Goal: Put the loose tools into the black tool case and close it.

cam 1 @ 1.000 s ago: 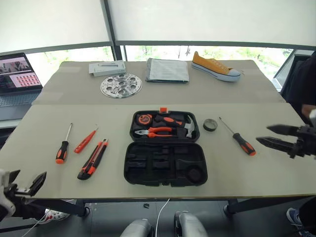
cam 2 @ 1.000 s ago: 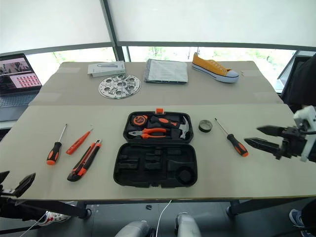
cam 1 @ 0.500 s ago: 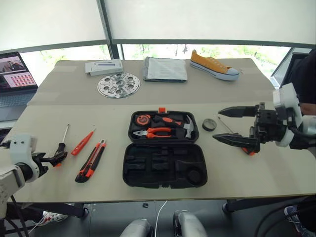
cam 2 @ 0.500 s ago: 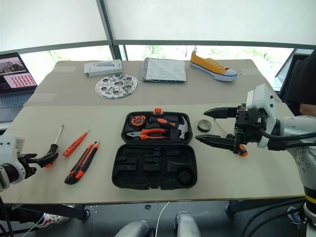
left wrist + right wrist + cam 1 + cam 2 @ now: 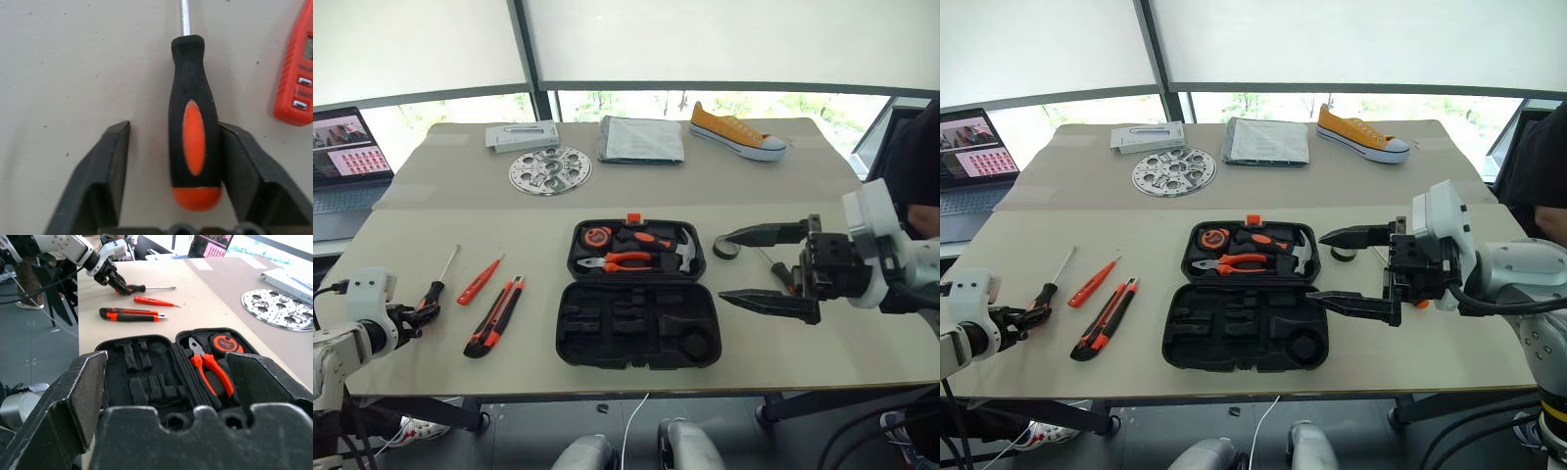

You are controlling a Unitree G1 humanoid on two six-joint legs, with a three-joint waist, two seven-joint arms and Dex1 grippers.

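Observation:
I expect the second screwdriver (image 5: pixel 784 278) to settle lengthwise among the raised moulded blocks (image 5: pixel 626 311) and stay in place when I lower it, because the blocks fill the near half of the case.
The black tool case (image 5: pixel 570 345) lies open at mid table. One black-and-orange screwdriver (image 5: pixel 193 132) lies at the table's left; my left gripper (image 5: pixel 173 126) straddles its handle, one finger touching it, a gap at the other. A slim orange tester screwdriver (image 5: pixel 478 282) and the utility knife (image 5: pixel 495 315) lie between it and the case. My right gripper (image 5: pixel 720 266) hovers wide open just right of the case, holding nothing. It partly hides the black tape roll (image 5: pixel 728 251) and the second screwdriver (image 5: pixel 767 258).
Pliers (image 5: pixel 619 262), a hammer and a tape measure sit in the case's far half. A metal disc (image 5: pixel 550 169), grey flat box (image 5: pixel 524 135), grey folded pad (image 5: pixel 641 139) and yellow sneaker (image 5: pixel 736 130) line the far side. A laptop (image 5: pixel 347 166) is far left, a person (image 5: pixel 913 166) at right.
My left gripper came in from over the table's near left corner onto the left screwdriver's handle and its jaws narrowed. My right gripper swung in from the right edge to beside the case, still wide open.

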